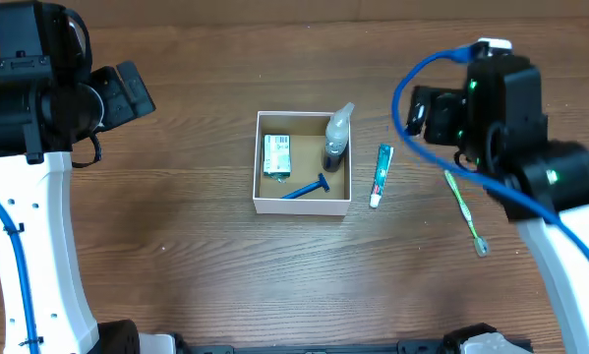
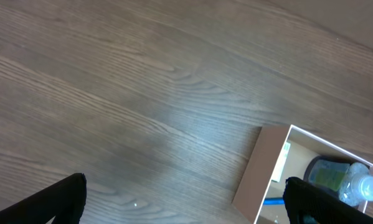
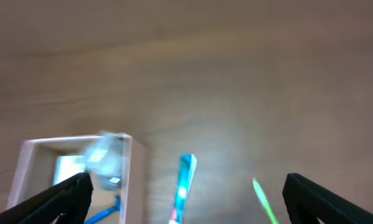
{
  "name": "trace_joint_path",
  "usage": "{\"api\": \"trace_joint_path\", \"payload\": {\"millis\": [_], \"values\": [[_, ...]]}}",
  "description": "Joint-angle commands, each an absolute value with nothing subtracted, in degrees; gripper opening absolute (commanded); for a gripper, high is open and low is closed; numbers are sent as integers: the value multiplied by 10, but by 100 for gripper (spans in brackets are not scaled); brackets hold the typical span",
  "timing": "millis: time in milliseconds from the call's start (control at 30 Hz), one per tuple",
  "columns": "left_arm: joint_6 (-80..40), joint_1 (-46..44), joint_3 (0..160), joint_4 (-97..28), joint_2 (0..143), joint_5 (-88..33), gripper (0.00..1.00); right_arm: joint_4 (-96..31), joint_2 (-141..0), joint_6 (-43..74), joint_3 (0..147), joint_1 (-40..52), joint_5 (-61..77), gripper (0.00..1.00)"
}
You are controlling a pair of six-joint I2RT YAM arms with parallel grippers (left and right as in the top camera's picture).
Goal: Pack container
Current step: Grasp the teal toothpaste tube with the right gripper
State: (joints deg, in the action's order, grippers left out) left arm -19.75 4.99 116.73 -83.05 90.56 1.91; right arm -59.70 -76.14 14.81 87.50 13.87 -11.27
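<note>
My open right gripper is in line with the narrow width of the blue toothpaste tube (image 1: 382, 168), which lies clear of the box, so I should keep lowering until my fingers straddle its middle (image 1: 381, 177).
The container (image 1: 260, 202) is a small white box with a brown inside at the table's middle. It holds a spray bottle (image 1: 336, 138) standing at its right side, a green and white packet (image 1: 276, 154) and a blue razor (image 1: 305, 188). A blue toothpaste tube (image 1: 382, 174) lies just right of the box, and a green toothbrush (image 1: 465, 211) lies further right. My left gripper (image 2: 186, 202) is open and empty, high at the far left. My right gripper (image 3: 186, 196) is open and empty, raised above the toothpaste tube (image 3: 183, 183) and toothbrush (image 3: 264, 199). The box (image 3: 136, 174) and bottle (image 3: 105, 158) show blurred there.
The box's corner (image 2: 261, 168) shows at the right of the left wrist view, with the bottle (image 2: 345, 180) inside. A blue cable (image 1: 412, 79) loops off the right arm. Dark wood table all round.
</note>
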Motion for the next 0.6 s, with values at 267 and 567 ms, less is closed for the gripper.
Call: {"api": "trace_joint_path", "payload": {"millis": [267, 567], "values": [[-201, 52, 1168, -834, 906, 15, 100, -592, -1053, 195, 799, 97, -6, 100], [-202, 52, 1168, -834, 906, 14, 100, -577, -1129, 195, 799, 98, 27, 100]]}}
